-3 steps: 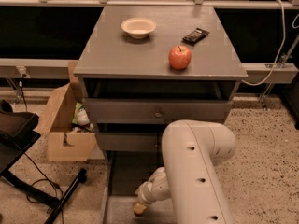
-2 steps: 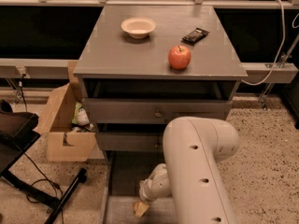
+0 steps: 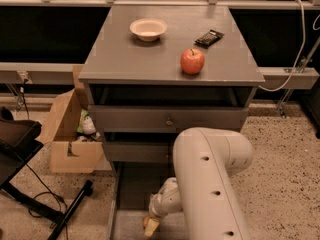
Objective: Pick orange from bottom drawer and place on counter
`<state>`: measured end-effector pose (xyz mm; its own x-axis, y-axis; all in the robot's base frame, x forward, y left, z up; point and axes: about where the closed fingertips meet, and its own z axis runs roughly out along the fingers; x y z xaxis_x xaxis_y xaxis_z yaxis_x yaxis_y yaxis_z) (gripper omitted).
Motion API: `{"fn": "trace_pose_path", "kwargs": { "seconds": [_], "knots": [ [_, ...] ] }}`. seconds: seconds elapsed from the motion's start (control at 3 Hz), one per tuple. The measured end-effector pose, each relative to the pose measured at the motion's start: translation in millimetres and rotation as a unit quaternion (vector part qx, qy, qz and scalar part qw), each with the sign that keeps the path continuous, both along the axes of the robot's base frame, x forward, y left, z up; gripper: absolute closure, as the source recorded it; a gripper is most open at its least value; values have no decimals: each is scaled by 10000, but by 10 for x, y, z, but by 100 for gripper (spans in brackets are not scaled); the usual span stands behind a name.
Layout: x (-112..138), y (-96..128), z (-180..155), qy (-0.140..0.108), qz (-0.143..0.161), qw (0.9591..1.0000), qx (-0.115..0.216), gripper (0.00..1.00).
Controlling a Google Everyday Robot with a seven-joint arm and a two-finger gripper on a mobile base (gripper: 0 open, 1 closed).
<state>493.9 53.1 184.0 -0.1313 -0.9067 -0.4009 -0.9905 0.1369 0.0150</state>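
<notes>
My gripper should keep going down toward the orange until its fingers close around it. The bottom drawer (image 3: 130, 196) is open around my gripper, and the orange is close to the gripper's fingers.
My gripper (image 3: 150, 225) is low inside the pulled-out bottom drawer (image 3: 129, 186), at the frame's lower edge, under my white arm (image 3: 210, 184). A small orange-coloured patch (image 3: 145, 220) shows right against the gripper's left side; it looks like the orange, mostly hidden by the gripper. I cannot tell whether it is held. The grey counter (image 3: 150, 59) is the cabinet's top, above the two knobbed drawers.
On the counter stand a red apple (image 3: 192, 61), a white bowl (image 3: 148, 29) and a dark snack bar (image 3: 209, 37). A cardboard box (image 3: 65, 144) sits left of the cabinet. A black stand (image 3: 47, 211) spreads its legs at the lower left.
My wrist and gripper have shifted slightly lower and to the right inside the bottom drawer. Nothing on the counter has moved.
</notes>
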Motion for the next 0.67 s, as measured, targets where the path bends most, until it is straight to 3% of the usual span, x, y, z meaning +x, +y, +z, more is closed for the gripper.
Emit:
{"fn": "trace_pose_path", "kwargs": {
  "seconds": [0.67],
  "knots": [
    [-134, 91, -639, 292, -127, 9994, -150, 0]
  ]
}}
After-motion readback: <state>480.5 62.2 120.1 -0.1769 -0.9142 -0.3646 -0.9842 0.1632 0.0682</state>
